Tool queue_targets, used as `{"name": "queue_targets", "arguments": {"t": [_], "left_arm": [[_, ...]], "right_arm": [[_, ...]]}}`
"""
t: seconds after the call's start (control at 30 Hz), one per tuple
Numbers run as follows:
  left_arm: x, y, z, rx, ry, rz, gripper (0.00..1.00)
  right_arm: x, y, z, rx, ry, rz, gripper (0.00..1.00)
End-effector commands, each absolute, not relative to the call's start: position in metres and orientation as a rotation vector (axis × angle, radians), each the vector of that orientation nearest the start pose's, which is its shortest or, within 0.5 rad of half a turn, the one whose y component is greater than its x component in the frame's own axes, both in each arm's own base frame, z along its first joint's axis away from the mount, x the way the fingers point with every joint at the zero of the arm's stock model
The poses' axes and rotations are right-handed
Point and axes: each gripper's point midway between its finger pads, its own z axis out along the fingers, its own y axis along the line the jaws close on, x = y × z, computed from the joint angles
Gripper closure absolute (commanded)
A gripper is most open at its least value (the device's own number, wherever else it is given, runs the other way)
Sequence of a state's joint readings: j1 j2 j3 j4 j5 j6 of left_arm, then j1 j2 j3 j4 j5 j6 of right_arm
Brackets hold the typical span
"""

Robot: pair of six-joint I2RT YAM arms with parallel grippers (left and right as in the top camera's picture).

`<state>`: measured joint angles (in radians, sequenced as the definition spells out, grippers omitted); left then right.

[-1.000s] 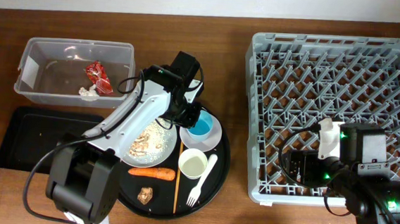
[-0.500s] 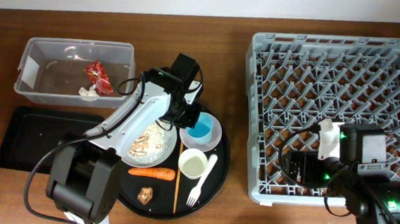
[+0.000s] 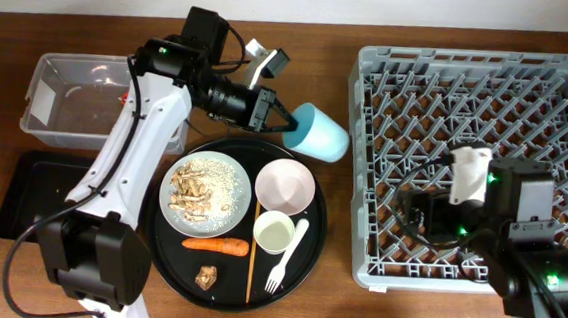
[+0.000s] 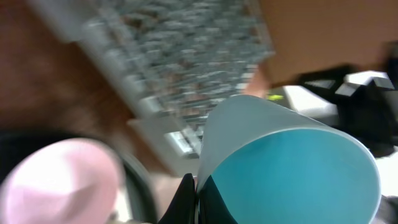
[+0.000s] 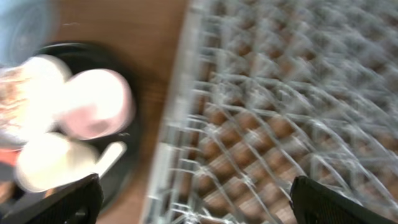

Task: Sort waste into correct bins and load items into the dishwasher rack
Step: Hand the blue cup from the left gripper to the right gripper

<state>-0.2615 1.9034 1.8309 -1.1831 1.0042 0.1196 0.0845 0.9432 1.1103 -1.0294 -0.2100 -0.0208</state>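
My left gripper is holding the light-blue cup by its rim [image 3: 296, 130], short of the rack, so next my right gripper grabs the cup's loose end [image 3: 338, 145] and loads the cup.
My left gripper [image 3: 285, 122] is shut on the rim of the small light-blue cup [image 3: 319, 131], held in the air between the round tray and the grey dishwasher rack [image 3: 480, 73]. The cup fills the lower right of the left wrist view [image 4: 292, 168]. On the large round black tray [image 3: 313, 243] sit the white plate [image 3: 225, 177] with peanut-like scraps [image 3: 193, 195], a pink bowl [image 3: 285, 184], a white cup [image 3: 274, 232], a fork [image 3: 288, 253], a chopstick [image 3: 252, 252], a carrot [image 3: 216, 244] and a brown chunk [image 3: 206, 276]. My right gripper [image 5: 193, 205] is open and empty over the rack's left edge.
The clear tub [image 3: 57, 103] stands at the back left, partly hidden by my left arm. The flat black tray [image 3: 31, 196] lies in front of it. The rack's left wall [image 5: 177, 106] and the bowl [image 5: 99, 102] show blurred in the right wrist view.
My left gripper has lifted the light-blue cup out of the pink bowl and carried it up and right toward the rack. The right wrist has shifted slightly.
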Motion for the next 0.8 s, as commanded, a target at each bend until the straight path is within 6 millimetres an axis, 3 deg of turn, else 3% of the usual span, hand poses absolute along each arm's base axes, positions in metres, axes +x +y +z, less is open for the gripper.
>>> {"name": "queue_targets", "arguments": {"t": [0.0,0.13,0.27,0.5,0.77], "left_arm": [[0.336,-0.261,0.288,0.802,2.243,-1.695,1.00],[0.323,-0.264,0.307,0.775,2.175,-1.872,1.00],[0.320,-0.264,0.307,0.759,2.196,-1.892,1.00],[0.304,-0.279,0.306,0.805,2.219,-1.926,1.00],[0.292,-0.291,0.306,0.854,2.222,-1.946,1.00]], "right_arm": [[0.235,0.122,0.275,-0.643,2.198,0.678,0.01],[0.236,0.136,0.284,-0.784,2.085,0.737,0.01],[0.238,0.151,0.301,-0.857,1.954,0.830,0.01],[0.253,0.155,0.313,-0.881,1.865,0.818,0.01],[0.264,0.156,0.305,-0.871,1.890,0.839,0.02]]}}
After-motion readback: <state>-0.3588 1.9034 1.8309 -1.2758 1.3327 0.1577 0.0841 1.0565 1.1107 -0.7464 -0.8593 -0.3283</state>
